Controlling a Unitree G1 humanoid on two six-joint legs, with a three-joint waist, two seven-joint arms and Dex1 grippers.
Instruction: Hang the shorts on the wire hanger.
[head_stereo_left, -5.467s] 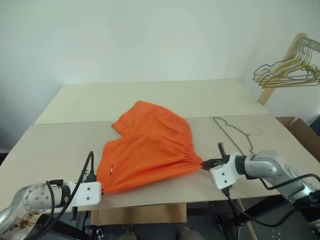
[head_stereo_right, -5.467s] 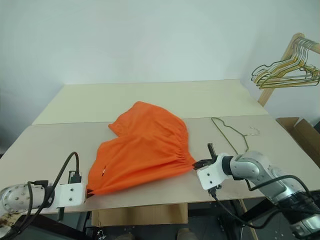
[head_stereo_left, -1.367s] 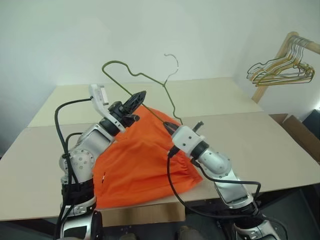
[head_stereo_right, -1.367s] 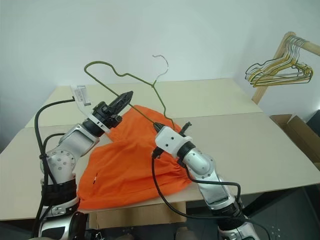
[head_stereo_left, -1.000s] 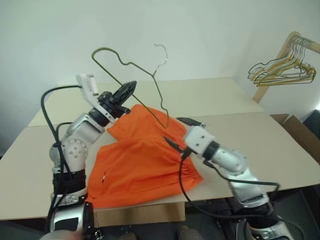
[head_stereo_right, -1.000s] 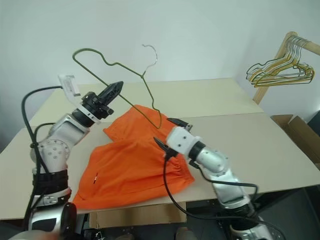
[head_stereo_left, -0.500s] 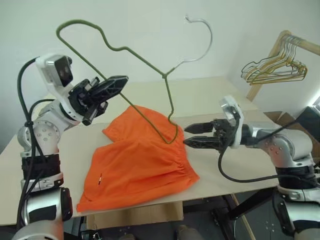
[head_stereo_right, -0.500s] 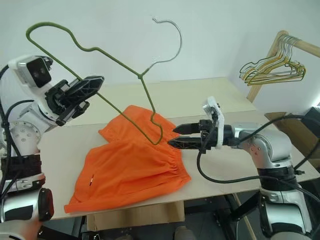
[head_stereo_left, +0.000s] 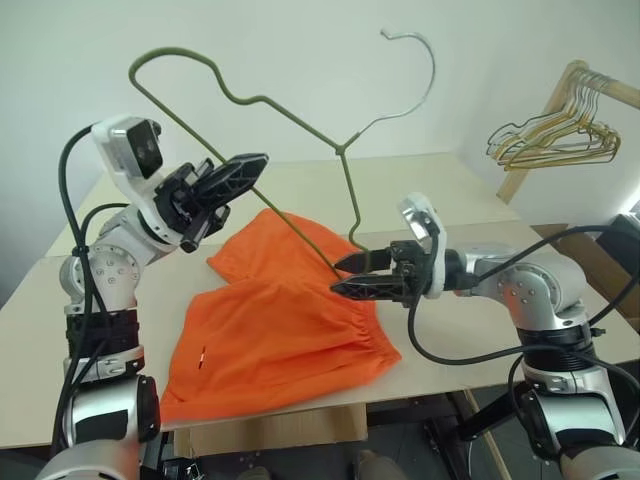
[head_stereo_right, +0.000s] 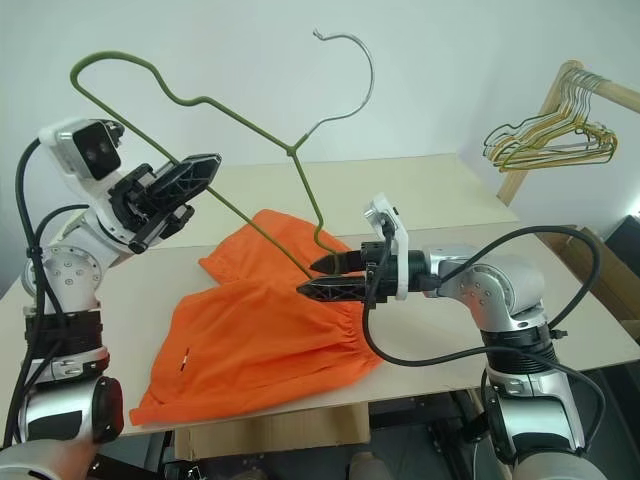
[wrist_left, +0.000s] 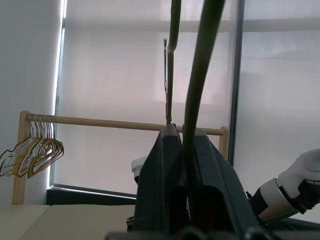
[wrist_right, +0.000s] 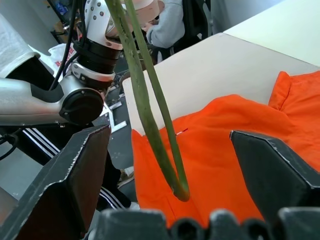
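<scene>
My right gripper is on the side that the shorts' waistband (head_stereo_left: 382, 325) faces, so it should take the wire hanger's lower corner (wrist_right: 181, 191) from my left gripper to free that one for the shorts.
The wire hanger (head_stereo_left: 250, 100), olive-grey, is held up in the air above the table, hook (head_stereo_left: 415, 45) uppermost. My left gripper (head_stereo_left: 250, 163) is shut on its long bottom wire, and the left wrist view shows the wire pinched between the fingers (wrist_left: 170, 150). The hanger's lower corner (wrist_right: 179, 192) hangs between the spread fingers of my right gripper (head_stereo_right: 312, 275), which is open, points toward my left arm and shows no contact with the wire. The orange shorts (head_stereo_left: 285, 330) lie flat on the table under both grippers, waistband toward my right arm.
The beige table (head_stereo_left: 470, 190) stretches back to a white wall. A wooden rack with a bunch of gold and silver hangers (head_stereo_left: 555, 140) stands at the far right. The right wrist view catches a seated person (wrist_right: 172, 22) beyond the table.
My right gripper has slid left and now brackets the hanger's lower corner, its jaws now wide open. The left gripper now grips the raised hanger and has risen well up.
</scene>
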